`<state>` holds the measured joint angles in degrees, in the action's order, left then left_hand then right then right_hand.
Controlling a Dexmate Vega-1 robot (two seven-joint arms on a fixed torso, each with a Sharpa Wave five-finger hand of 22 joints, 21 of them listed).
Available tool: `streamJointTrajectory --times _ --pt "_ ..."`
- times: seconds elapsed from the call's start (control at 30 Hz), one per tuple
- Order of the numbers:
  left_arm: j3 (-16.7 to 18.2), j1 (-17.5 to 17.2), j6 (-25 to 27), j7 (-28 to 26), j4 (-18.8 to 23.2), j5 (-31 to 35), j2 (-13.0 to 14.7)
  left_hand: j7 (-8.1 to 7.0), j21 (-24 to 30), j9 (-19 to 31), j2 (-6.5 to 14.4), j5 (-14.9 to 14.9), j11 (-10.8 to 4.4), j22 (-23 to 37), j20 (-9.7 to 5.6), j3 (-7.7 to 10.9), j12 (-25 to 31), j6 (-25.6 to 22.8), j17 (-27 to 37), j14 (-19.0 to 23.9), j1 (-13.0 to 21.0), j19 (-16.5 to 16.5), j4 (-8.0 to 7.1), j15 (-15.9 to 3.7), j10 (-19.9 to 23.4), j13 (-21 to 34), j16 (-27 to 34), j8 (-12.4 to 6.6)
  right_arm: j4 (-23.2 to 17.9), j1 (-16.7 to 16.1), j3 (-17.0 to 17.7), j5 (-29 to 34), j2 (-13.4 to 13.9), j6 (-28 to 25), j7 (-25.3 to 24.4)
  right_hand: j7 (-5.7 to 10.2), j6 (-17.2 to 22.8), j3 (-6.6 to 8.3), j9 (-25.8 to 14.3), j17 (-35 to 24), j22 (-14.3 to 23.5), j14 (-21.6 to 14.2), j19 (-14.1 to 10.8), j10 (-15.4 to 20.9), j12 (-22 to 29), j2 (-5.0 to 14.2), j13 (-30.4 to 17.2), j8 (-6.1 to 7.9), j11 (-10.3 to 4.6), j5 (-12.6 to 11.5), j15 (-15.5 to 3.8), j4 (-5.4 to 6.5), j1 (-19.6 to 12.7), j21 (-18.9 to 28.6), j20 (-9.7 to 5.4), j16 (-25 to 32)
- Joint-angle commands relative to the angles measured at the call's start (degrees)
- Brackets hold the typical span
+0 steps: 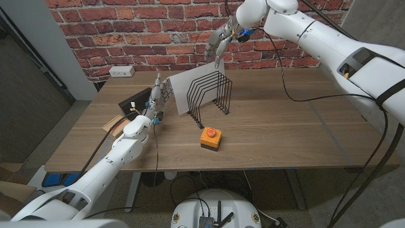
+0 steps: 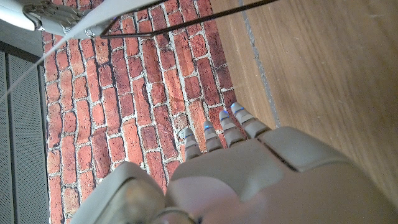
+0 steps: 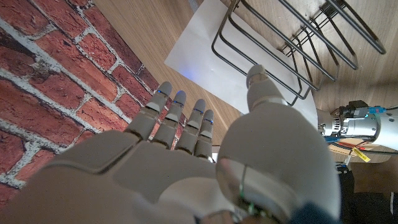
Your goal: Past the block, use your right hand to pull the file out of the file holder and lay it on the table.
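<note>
The file's outer edge [image 1: 174, 98] stands straight past the wires. I expect the file to stay almost flat when I lift it by its top corner.
A black wire file holder [image 1: 215, 95] stands mid-table with a white file [image 1: 186, 92] leaning in its left slot. My right hand [image 1: 221, 39] hangs above the holder, fingers apart and pointing down, fingertips close over the file's top corner and holding nothing. The right wrist view looks past that hand [image 3: 186, 168] down at the file [image 3: 211, 56] and the wire holder [image 3: 280, 56]. My left hand [image 1: 158, 95] stands upright just left of the file, fingers straight and empty; whether it touches the sheet is unclear. An orange block [image 1: 210, 137] with a red button sits in front of the holder.
A black box [image 1: 135, 101] lies to the left of my left hand, and a white power strip [image 1: 121, 71] sits at the table's back left. A brick wall [image 1: 158, 25] runs behind the table. Bare wood [image 1: 304, 120] lies to the holder's right.
</note>
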<state>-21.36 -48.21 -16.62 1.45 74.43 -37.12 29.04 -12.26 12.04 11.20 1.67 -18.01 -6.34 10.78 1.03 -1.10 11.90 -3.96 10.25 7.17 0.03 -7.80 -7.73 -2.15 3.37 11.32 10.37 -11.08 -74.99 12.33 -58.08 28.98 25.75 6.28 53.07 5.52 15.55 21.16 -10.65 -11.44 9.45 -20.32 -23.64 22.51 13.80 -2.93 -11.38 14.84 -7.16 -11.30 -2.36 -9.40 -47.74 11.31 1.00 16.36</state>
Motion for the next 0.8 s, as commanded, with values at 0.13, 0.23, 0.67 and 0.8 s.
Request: streamJointTrajectory --times 0.13,0.23,0.67,0.8 --pt "0.00 -0.01 0.10 -0.01 0.09 0.00 0.00 -0.31 0.43 0.19 0.74 -0.14 -0.45 0.33 -0.05 -0.25 0.44 -0.01 0.18 0.51 0.08 -0.48 -0.15 -0.11 -0.11 0.08 0.39 -0.35 1.38 0.40 -1.83 2.41 -1.35 1.38 -2.78 0.87 2.47 -0.83 -0.20 0.04 0.19 -2.84 -1.39 2.62 0.15 -0.39 0.11 0.61 -0.42 0.49 -7.61 0.42 -0.09 0.17 -1.99 1.15" --pt "-0.01 -0.03 0.11 -0.04 0.11 0.02 -0.01 -0.31 0.43 0.19 0.74 -0.14 -0.47 0.33 -0.09 -0.26 0.41 0.00 0.18 0.48 0.09 -0.47 -0.15 -0.09 -0.18 0.08 0.38 -0.35 1.18 0.14 -1.82 2.76 -1.22 1.84 -3.52 0.94 3.53 -1.31 -0.23 0.08 0.18 -3.89 -1.64 3.83 0.13 -0.88 0.13 0.77 -0.63 0.23 -8.07 0.34 -0.11 0.06 -3.42 1.41" --pt "-0.04 -0.02 0.08 -0.05 0.09 0.04 -0.04 -0.31 0.43 0.19 0.75 -0.13 -0.66 0.33 -0.09 -0.29 0.45 0.02 0.18 0.46 0.08 -0.47 -0.15 -0.07 -0.08 0.08 0.37 -0.34 2.36 -1.02 -1.68 3.23 -1.59 5.15 -7.23 2.46 7.84 -2.46 -0.33 -0.18 0.17 -7.60 -4.89 7.07 -0.40 -1.75 0.10 1.55 -2.74 -1.28 -9.79 0.30 -1.62 0.45 -6.33 2.45" --pt "-0.02 -0.02 0.09 -0.04 0.08 0.03 -0.03 -0.31 0.44 0.19 0.75 -0.12 -0.57 0.33 -0.05 -0.30 0.42 0.02 0.18 0.47 0.08 -0.49 -0.15 -0.02 -0.15 0.08 0.38 -0.34 3.46 -1.00 -1.78 3.08 -2.02 6.14 -7.70 2.87 8.82 -2.70 -0.34 -0.27 0.17 -7.89 -5.41 7.50 -0.52 -1.80 0.08 1.80 -3.17 -1.58 -9.93 0.37 -1.72 0.49 -6.62 2.53"
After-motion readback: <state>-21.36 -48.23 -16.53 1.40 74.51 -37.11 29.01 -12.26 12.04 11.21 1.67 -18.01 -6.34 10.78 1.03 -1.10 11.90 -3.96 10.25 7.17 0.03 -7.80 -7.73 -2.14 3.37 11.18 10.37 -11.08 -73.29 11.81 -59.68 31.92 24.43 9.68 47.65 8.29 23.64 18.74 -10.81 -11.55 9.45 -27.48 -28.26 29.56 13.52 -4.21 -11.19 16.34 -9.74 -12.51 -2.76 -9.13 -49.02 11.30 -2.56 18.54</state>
